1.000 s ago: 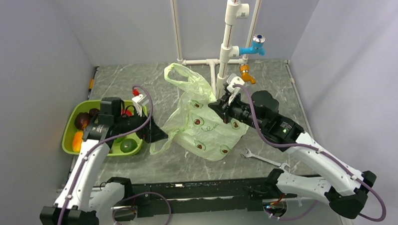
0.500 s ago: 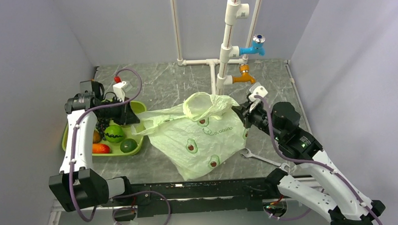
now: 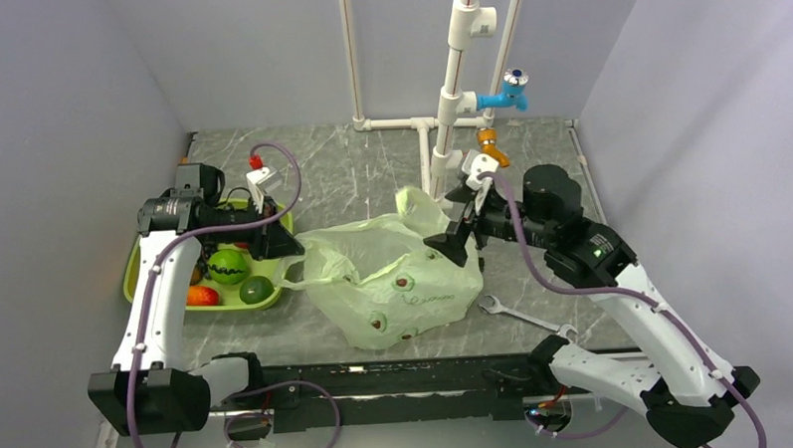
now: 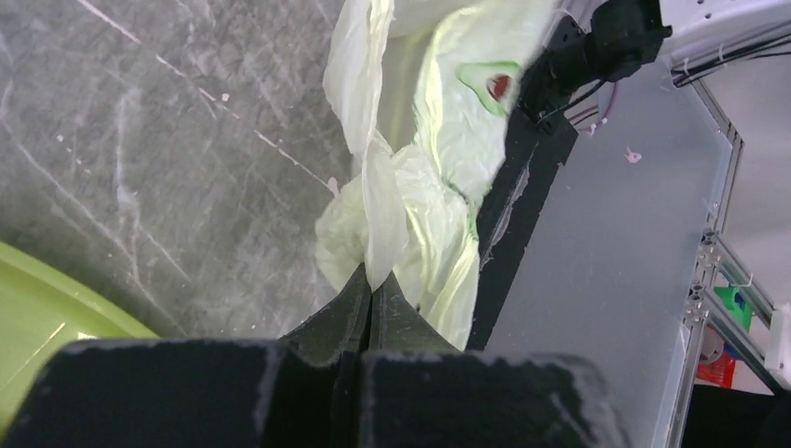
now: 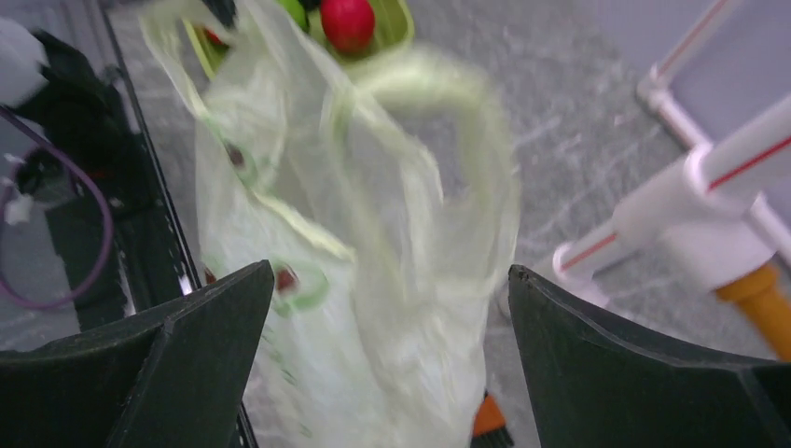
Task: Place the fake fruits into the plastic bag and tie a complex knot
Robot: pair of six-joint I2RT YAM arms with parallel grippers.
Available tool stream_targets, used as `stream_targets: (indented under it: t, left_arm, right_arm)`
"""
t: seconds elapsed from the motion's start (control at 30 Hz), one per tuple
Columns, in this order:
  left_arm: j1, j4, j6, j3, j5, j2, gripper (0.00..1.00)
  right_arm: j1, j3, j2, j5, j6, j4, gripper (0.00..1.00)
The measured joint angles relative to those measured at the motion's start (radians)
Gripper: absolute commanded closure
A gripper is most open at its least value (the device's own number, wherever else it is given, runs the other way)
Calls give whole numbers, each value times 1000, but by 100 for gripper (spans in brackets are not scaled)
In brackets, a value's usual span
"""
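Note:
The bag's rim (image 3: 428,226) is loose beside the robot's open right gripper, so the right gripper should close on it and pull the bag's opening (image 3: 365,247) wide against the left gripper's hold.
The plastic bag (image 3: 394,279) lies crumpled mid-table, pale green with avocado prints. My left gripper (image 3: 286,250) is at its left end, shut on a fold of the film (image 4: 382,201); in the left wrist view the gripper (image 4: 371,280) has its jaws pressed together on it. My right gripper (image 3: 455,244) hovers open over the bag's right side. In the right wrist view this gripper (image 5: 390,273) has wide jaws and the blurred bag (image 5: 373,280) lies below them, untouched. Fake fruits stay in the tray: a green one (image 3: 228,267), a dark green one (image 3: 256,289), a red one (image 3: 203,295).
The lime-green tray (image 3: 238,305) stands at the left, under my left arm. A steel wrench (image 3: 520,314) lies right of the bag. White pipes with a blue tap (image 3: 512,88) and an orange tap (image 3: 489,141) rise at the back. Grey walls close three sides.
My right gripper has opened and let go of the bag's right side. The left gripper has risen a little, at the tray's right edge, gripping the bag's left end. The bag has slumped lower.

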Motion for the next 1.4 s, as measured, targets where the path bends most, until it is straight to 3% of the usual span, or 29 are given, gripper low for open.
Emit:
stream_targets:
  t: [0.13, 0.3, 0.5, 0.67, 0.87, 1.03, 1.23, 1.4]
  left_arm:
    - [-38, 3, -18, 6, 9, -27, 100]
    - [-89, 19, -46, 17, 12, -39, 100]
    - [-114, 21, -34, 32, 30, -64, 100]
    - [-102, -18, 17, 89, 43, -74, 100]
    - [56, -22, 25, 91, 60, -73, 100]
    - [80, -22, 36, 95, 61, -51, 100]
    - [109, -67, 101, 170, 42, 21, 100]
    - [133, -147, 206, 224, -2, 117, 100]
  right_arm:
    - [50, 110, 27, -15, 14, 48, 0]
    - [179, 218, 126, 89, -8, 124, 0]
    - [325, 289, 311, 266, -168, 171, 0]
    - [335, 248, 385, 388, -307, 99, 1]
    - [294, 22, 142, 435, -400, -130, 4]
    - [240, -193, -101, 482, -485, -285, 21]
    - [76, -276, -149, 492, -573, -365, 23]
    - [31, -277, -225, 444, -619, -338, 27]
